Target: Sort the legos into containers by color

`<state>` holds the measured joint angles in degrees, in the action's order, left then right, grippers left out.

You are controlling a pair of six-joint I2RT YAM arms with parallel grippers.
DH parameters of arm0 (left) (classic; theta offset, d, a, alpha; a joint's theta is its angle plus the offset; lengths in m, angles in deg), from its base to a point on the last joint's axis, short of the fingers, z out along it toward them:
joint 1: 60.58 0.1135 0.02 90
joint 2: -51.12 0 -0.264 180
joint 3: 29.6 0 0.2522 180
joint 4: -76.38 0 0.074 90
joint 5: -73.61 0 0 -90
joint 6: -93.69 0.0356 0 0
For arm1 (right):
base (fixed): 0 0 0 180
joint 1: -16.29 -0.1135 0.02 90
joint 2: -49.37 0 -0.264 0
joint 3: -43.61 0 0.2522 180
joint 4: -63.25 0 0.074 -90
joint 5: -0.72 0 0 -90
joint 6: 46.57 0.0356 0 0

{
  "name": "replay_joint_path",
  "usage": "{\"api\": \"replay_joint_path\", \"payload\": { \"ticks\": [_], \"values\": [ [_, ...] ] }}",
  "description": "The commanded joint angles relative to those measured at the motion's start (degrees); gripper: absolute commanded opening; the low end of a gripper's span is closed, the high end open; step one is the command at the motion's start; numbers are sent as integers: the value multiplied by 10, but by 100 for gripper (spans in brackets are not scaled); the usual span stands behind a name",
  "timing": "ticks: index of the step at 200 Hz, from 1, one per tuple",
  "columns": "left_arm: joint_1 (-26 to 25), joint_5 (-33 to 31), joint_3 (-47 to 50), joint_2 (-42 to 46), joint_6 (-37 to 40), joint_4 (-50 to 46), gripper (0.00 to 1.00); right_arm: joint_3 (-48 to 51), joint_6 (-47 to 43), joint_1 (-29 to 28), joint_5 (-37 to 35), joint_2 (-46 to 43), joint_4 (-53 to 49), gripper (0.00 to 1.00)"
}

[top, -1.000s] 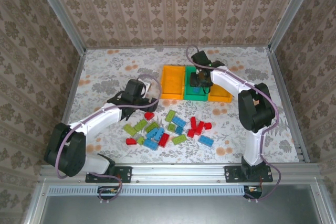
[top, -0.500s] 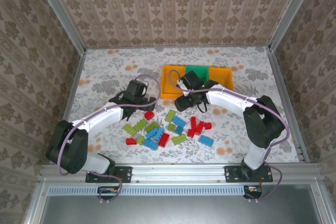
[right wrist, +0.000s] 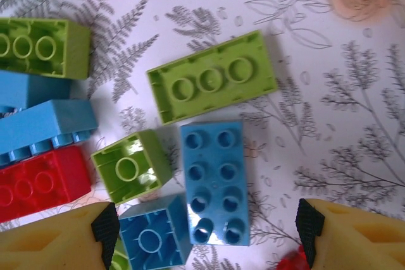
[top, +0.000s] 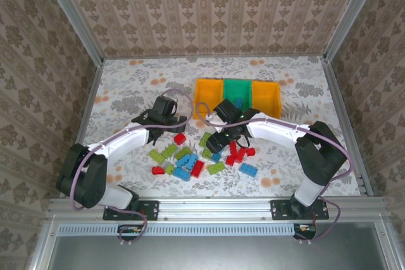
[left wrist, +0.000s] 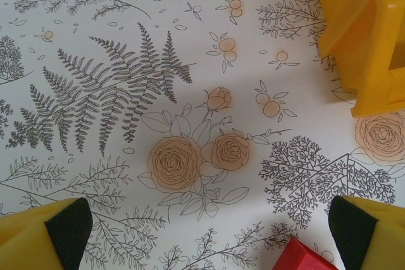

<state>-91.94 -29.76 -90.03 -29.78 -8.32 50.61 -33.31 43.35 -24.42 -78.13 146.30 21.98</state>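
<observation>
The fingers of my right gripper are lined up with the long blue brick's narrow way (right wrist: 215, 180), so I should keep going down until they close on that brick's long sides (right wrist: 244, 178).
Red, blue and lime legos (top: 201, 154) lie scattered on the flowered table in front of three containers: an orange bin (top: 205, 97), a green bin (top: 236, 88) and a second orange bin (top: 266, 93). My right gripper (top: 219, 140) hangs open over the pile. In its wrist view the right gripper (right wrist: 207, 229) straddles a blue eight-stud brick (right wrist: 215, 181) and a small blue brick (right wrist: 152, 238), with a small lime brick (right wrist: 130, 165) beside them. My left gripper (left wrist: 209, 232) is open over bare table, a red brick (left wrist: 304, 257) near its right finger.
A long lime brick (right wrist: 212, 77) lies upside down just beyond the blue one. More bricks sit to the left: lime (right wrist: 38, 45), blue (right wrist: 44, 128) and red (right wrist: 41, 181). The left orange bin's corner (left wrist: 367, 30) stands ahead of my left gripper. Metal rails edge the table.
My right arm has swung back from the bins and come down over the pile of bricks, its gripper open. The left arm has hardly moved.
</observation>
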Motion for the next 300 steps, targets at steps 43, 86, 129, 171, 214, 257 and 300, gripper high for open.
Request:
{"api": "replay_joint_path", "payload": {
  "ticks": [43, 86, 129, 171, 214, 257, 300],
  "values": [
    [6, -5, -13, 6, -9, 4, 100, -21, -25, -16, -16, 46, -28, 76],
    [7, -3, -14, 4, -7, 4, 100, -33, -24, -18, -62, 73, -45, 74],
    [7, -3, -17, 2, -7, 3, 100, -39, -4, -14, -94, 85, -40, 69],
    [7, -4, -20, 2, -6, 1, 100, -37, 8, -5, -76, 83, -36, 66],
    [7, -3, -20, 0, -7, 1, 100, -44, -6, -17, -42, 96, -25, 63],
    [8, -8, -20, 0, -7, -1, 100, -56, -6, -18, -69, 114, -51, 48],
    [8, -12, -18, 2, -7, -2, 100, -55, 20, -1, -66, 82, -36, 31]
  ]
}}
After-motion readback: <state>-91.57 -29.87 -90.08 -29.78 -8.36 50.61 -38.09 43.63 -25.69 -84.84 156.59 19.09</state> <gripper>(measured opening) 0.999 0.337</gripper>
